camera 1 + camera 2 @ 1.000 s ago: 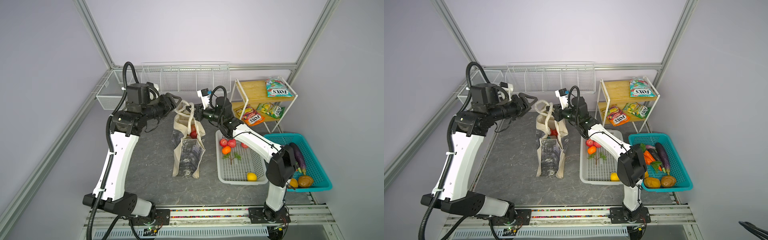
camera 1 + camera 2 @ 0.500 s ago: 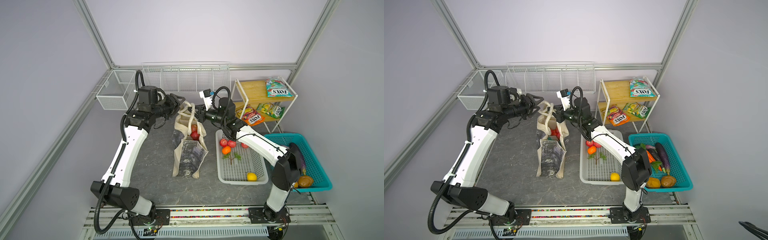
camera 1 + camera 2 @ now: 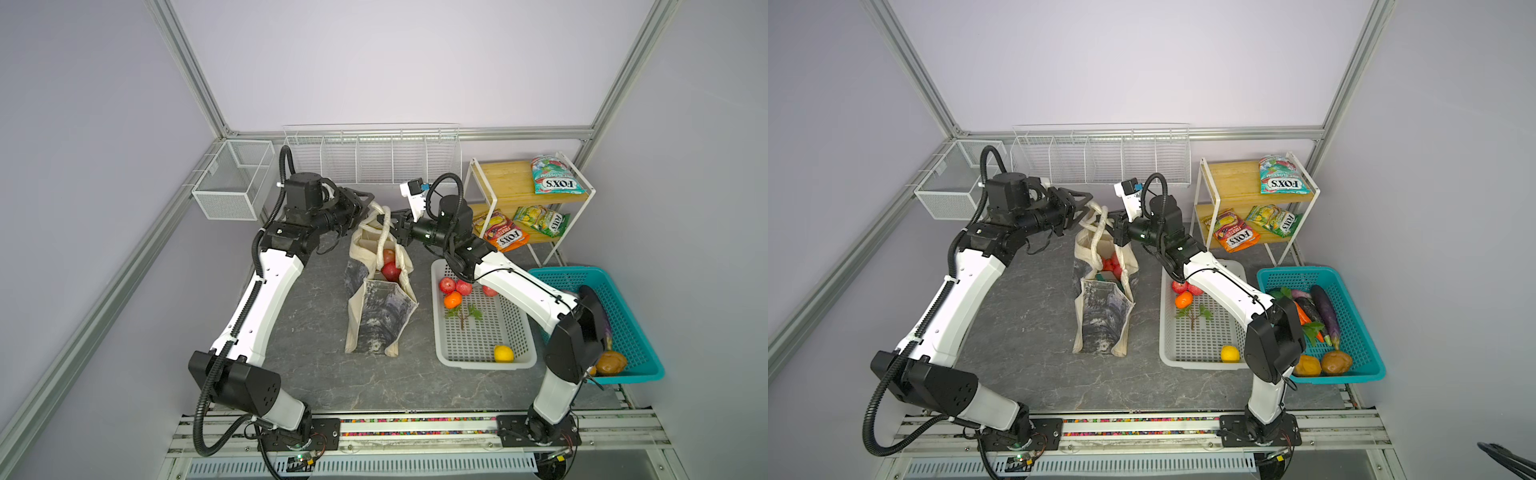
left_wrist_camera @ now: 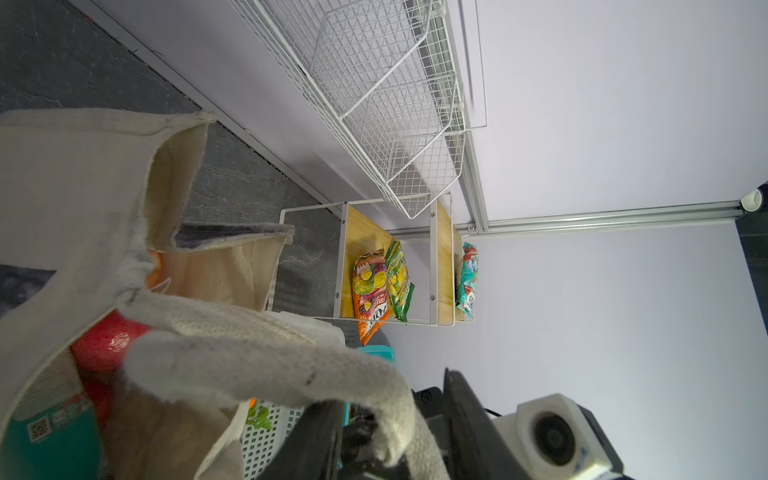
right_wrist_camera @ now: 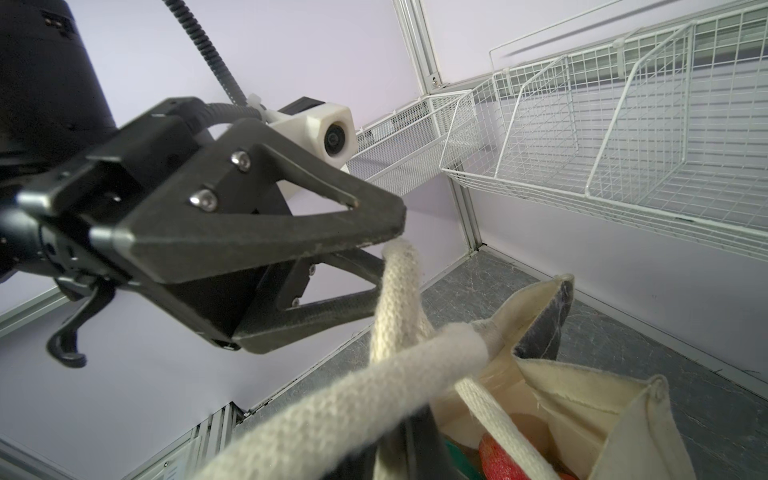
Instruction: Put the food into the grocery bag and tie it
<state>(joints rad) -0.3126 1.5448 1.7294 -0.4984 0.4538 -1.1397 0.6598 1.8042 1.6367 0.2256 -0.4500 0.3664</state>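
The bag's handle in the robot's right gripper reaches the tips of the left gripper's parted fingers (image 5: 400, 254), so the left gripper should close on the handle before the right gripper moves away.
The grocery bag (image 3: 382, 316) (image 3: 1104, 316) stands upright mid-table with red apples (image 3: 390, 270) and a teal packet (image 4: 50, 440) inside. Its cream handles (image 5: 332, 395) rise at the back edge of its mouth. My right gripper (image 3: 395, 226) (image 5: 399, 453) is shut on one handle and holds it up. My left gripper (image 3: 370, 203) (image 4: 386, 415) faces it from the left. Its jaws are partly narrowed round a handle loop (image 4: 270, 357), and a gap still shows beside the rope. More food lies in the white basket (image 3: 482, 361): apples (image 3: 455, 286) and a yellow fruit (image 3: 503, 353).
An orange fruit (image 3: 452, 299) and a green sprig also lie in the white basket. A shelf with FOX'S packets (image 3: 555, 174) stands back right. A teal basket (image 3: 636, 332) of vegetables sits far right, and wire racks (image 3: 374, 158) line the back wall.
My left arm has swung in from the left to the bag's handles and its jaws have narrowed round a handle loop. The right gripper has kept its hold in place.
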